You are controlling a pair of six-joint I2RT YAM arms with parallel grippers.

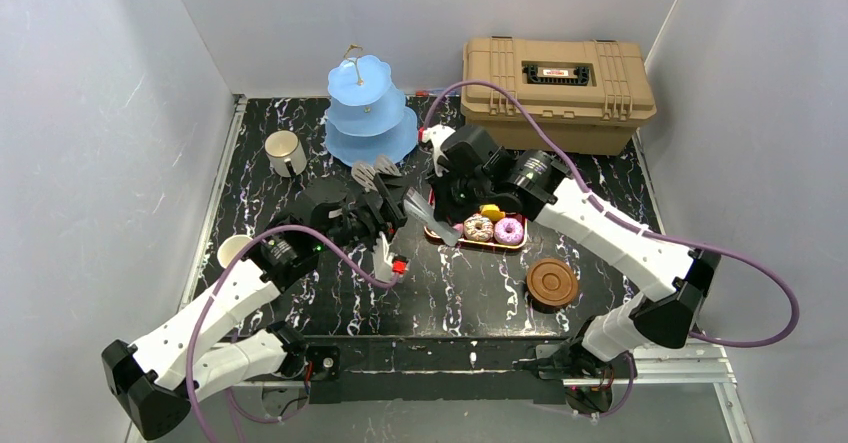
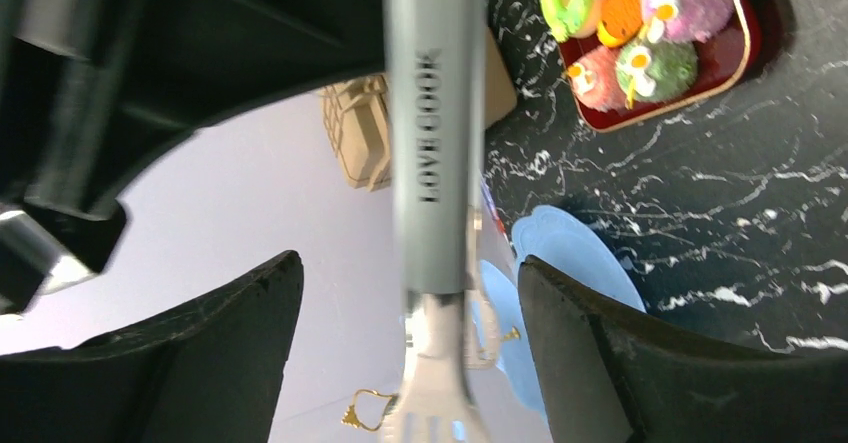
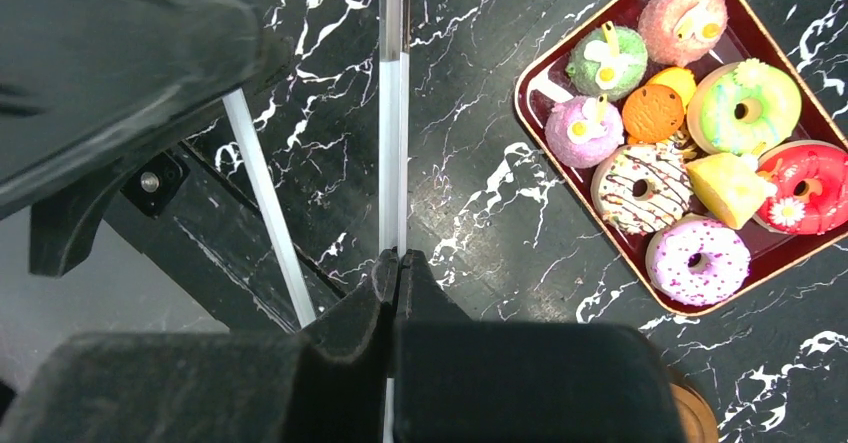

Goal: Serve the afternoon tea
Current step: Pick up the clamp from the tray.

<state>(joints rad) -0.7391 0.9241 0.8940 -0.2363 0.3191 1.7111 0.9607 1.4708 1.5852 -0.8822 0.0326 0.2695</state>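
My left gripper should take and turn the tongs before my right gripper, now holding just a thin arm of the tongs (image 3: pixel 393 153), grips across the tongs' handle (image 2: pixel 430 163).
The light blue three-tier stand (image 1: pixel 368 113) stands at the back of the table; part of it shows in the left wrist view (image 2: pixel 570 253). Toy donuts and cakes (image 3: pixel 697 260) lie in a dark red tray (image 1: pixel 480 231). Metal tongs (image 1: pixel 425 210) hang above the table between both grippers. My right gripper (image 3: pixel 400 255) is shut on a thin arm of the tongs (image 3: pixel 392 113). My left gripper (image 2: pixel 410 263) is open, its fingers (image 2: pixel 560 333) on either side of the grey tongs handle (image 2: pixel 430 113) without touching it. A silvery cup (image 1: pixel 285 153) and a white cup (image 1: pixel 235 251) stand at the left.
A tan plastic case (image 1: pixel 555 93) stands at the back right. Stacked brown saucers (image 1: pixel 552 283) sit at the front right, beside the right arm. White walls close in the table on three sides.
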